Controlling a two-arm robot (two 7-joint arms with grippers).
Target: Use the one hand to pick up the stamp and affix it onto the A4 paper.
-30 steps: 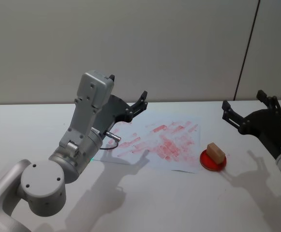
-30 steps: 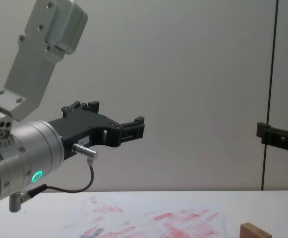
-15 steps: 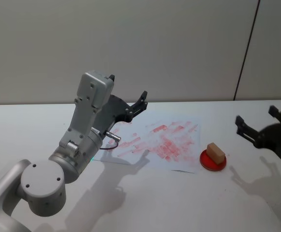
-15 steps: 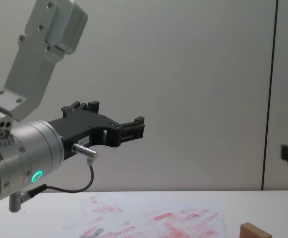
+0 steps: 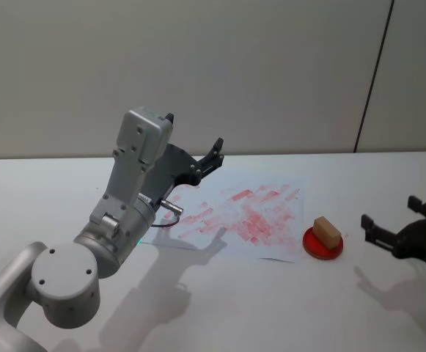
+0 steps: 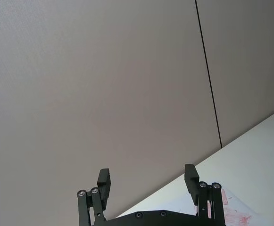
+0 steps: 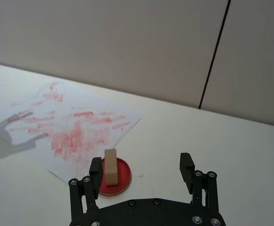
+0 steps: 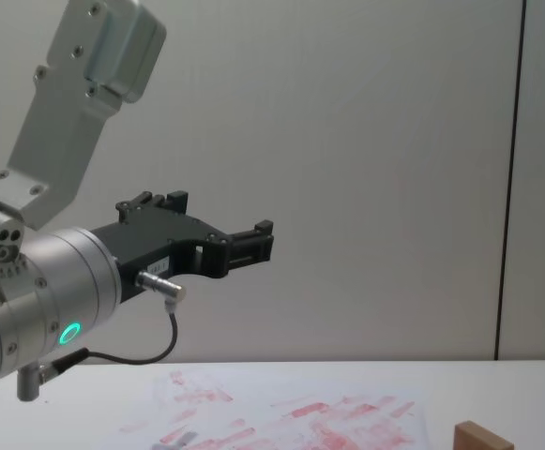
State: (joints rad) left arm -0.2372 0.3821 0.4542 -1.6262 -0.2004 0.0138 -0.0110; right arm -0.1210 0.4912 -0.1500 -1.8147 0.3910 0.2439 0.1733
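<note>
My gripper will lift the stamp [image 8: 481,438], and the stamp will come off the ink pad and leave the pad behind, because red imprints [image 8: 352,427] already cover the A4 paper.
The stamp [image 5: 327,232], a small light-brown wooden block, stands on a round red ink pad [image 5: 322,245] just right of the A4 paper [image 5: 234,216], which is smeared with red imprints. My right gripper [image 5: 393,217] hovers low over the table to the right of the stamp, open and holding nothing. In the right wrist view the stamp [image 7: 110,167] rises beside one finger of the right gripper [image 7: 141,167], just inside the gap, with the A4 paper [image 7: 75,132] beyond it. My left gripper [image 5: 196,157] is raised over the paper's far left part, open and idle.
The white table [image 5: 271,315] stretches in front of the paper and the pad. The left arm's bulky grey links [image 5: 125,198] and its black cable rise over the paper's left side. A grey wall with a dark vertical seam [image 5: 374,73] stands behind the table.
My right gripper has dropped from high at the back right to low beside the ink pad, nearer to me. The left arm, stamp and paper have not moved.
</note>
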